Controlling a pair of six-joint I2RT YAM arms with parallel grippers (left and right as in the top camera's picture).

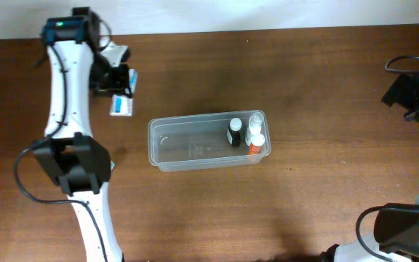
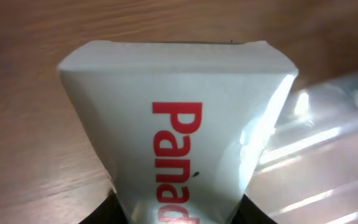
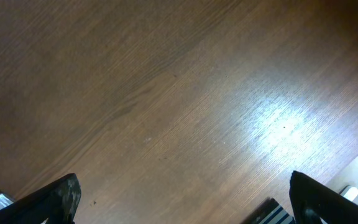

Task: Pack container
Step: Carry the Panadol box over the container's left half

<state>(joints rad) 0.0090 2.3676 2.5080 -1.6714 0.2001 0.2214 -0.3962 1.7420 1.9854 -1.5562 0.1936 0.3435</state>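
Note:
The white and blue box (image 1: 122, 104) is pointing across the container's length, so I need to turn the box lengthwise with my left gripper before I lower it into the container's empty end (image 1: 185, 140).
The clear plastic container (image 1: 195, 145) lies in the middle of the table. At its right end stand a dark bottle (image 1: 234, 133), a white bottle (image 1: 256, 122) and an orange bottle (image 1: 255, 143). My left gripper (image 1: 116, 81) is at the far left, shut on a white and blue box (image 1: 121, 106) with red lettering. The box fills the left wrist view (image 2: 179, 137), with the container's edge (image 2: 334, 155) to its right. My right gripper (image 3: 188, 205) is open and empty above bare wood, and shows at the right edge of the overhead view (image 1: 407, 93).
A striped dark object (image 3: 272, 214) shows at the bottom of the right wrist view. Cables (image 1: 413, 64) lie at the table's far right. The left arm (image 1: 68, 94) stretches along the left side.

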